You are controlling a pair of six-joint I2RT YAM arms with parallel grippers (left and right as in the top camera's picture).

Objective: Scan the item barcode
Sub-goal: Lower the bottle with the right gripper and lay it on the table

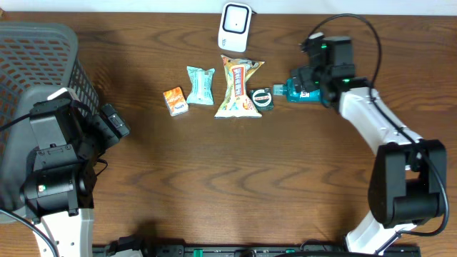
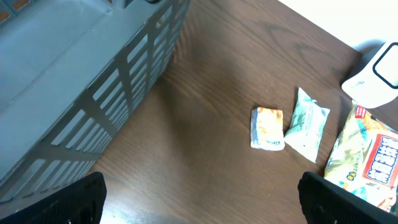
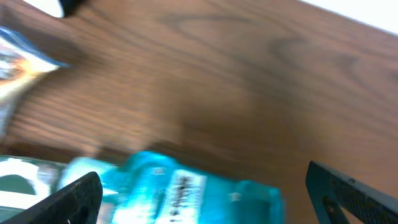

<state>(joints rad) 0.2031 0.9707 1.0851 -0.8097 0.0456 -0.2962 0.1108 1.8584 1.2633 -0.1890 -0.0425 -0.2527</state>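
Note:
The teal bottle (image 1: 303, 93) is lying lengthwise across my right gripper's open fingers. Next, I close the fingers and push the bottle's base (image 3: 268, 204) around before I grip the bottle's sides.
A teal bottle (image 1: 293, 93) lies on the wooden table right of the row of items. In the right wrist view it is a blurred teal bottle (image 3: 180, 190) with a white label. My right gripper (image 1: 308, 87) hangs over it, open, jaws wide on either side and not touching it. The white barcode scanner (image 1: 234, 25) stands at the table's far edge. My left gripper (image 1: 114, 123) is open beside the basket, over bare wood, with nothing between its fingers (image 2: 348, 199).
A grey mesh basket (image 1: 43, 50) fills the far left corner. In a row lie an orange packet (image 1: 175, 101), a pale teal packet (image 1: 201, 86), a large snack bag (image 1: 239, 87) and a small dark green square box with a round white logo (image 1: 263, 98).

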